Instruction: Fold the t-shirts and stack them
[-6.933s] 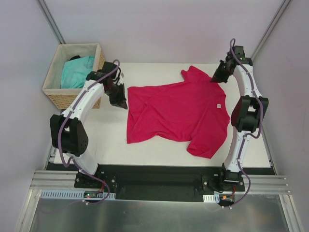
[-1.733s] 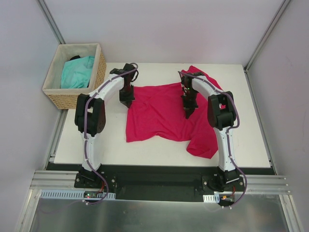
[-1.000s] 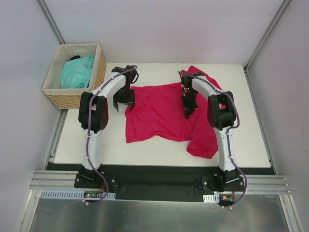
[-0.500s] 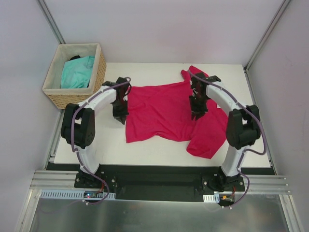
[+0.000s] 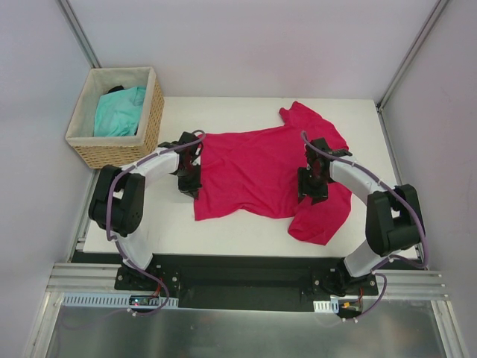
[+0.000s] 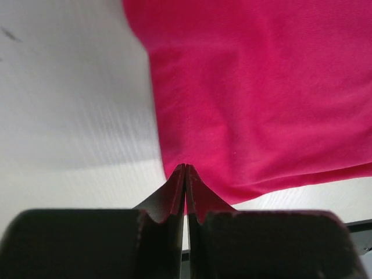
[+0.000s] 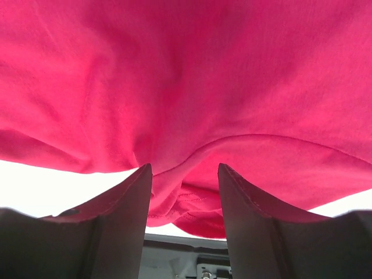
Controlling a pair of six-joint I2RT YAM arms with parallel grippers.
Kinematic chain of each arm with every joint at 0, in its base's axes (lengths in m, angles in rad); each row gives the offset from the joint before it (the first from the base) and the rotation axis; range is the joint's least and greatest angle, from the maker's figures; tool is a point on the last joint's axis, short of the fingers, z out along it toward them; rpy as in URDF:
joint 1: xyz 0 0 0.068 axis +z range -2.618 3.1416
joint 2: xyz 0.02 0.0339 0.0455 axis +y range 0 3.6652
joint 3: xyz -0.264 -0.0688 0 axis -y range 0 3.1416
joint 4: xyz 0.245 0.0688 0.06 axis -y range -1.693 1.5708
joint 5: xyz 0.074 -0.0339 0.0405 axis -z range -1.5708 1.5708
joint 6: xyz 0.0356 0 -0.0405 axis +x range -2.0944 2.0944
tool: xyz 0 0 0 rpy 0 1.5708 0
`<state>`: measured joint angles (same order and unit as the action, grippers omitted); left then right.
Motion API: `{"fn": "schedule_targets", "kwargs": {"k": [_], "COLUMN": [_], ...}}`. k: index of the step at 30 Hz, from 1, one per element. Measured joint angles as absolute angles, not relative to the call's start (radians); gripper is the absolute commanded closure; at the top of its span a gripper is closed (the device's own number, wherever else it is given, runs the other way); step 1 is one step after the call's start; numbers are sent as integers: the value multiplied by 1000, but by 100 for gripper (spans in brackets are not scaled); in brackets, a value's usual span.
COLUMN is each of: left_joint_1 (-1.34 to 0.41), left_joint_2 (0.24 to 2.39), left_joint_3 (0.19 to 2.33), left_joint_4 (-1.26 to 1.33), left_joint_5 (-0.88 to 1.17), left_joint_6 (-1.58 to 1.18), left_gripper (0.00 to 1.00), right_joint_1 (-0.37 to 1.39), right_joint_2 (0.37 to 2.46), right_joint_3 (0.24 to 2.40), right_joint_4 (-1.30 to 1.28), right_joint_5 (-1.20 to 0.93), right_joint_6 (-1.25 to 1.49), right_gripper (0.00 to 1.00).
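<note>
The crimson-pink t-shirt's near edge bows inward (image 5: 243, 209) next to its corner, so next my left gripper pulls that corner (image 5: 197, 218) away from the middle of the t-shirt before I fold it.
The crimson-pink t-shirt (image 5: 253, 168) lies spread on the white table (image 5: 149, 216), its right side rumpled and one sleeve hanging toward the near edge. My left gripper (image 5: 189, 184) is low at the shirt's left edge. In the left wrist view its fingers are shut, and the left gripper (image 6: 185, 167) touches the hem of the shirt (image 6: 261, 87) with no fabric visibly pinched. My right gripper (image 5: 311, 192) hovers over the shirt's right part. It stands open (image 7: 185, 168) above a fold and a stitched hem of the shirt (image 7: 186, 70). The turquoise t-shirt (image 5: 119, 110) is bundled in the basket.
The woven wicker basket (image 5: 112, 153) stands at the table's far left corner, just beyond my left arm. White walls close in the table at the back and sides. A black rail runs along the near edge.
My left gripper has shut and slid toward the near edge along the shirt's left side. My right gripper has opened, let go of the fabric and moved right and nearer.
</note>
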<state>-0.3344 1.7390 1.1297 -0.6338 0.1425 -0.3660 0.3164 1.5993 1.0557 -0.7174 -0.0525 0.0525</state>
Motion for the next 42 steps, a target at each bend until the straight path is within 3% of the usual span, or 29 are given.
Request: {"fn": "schedule_targets", "kwargs": {"k": [10,23,42], "left_joint_1": [-361,-387,-394], "left_joint_2": [1763,1541,1611], "left_joint_3": [1120,1010,920], "left_joint_4": [-602,-694,-547], "left_joint_5": [183,205,234], "left_joint_6": [-348,-350,-331], "left_gripper": [100,100,100], "right_joint_1": [316,316,316], "right_joint_2": [1600,1601,1602], "right_joint_3": [1068,1085,1118], "right_joint_4": [-699,-693,-575], "right_joint_5": [-44,-45,-112], "right_joint_6": [52,52,25], "right_gripper": [47,46,46]}}
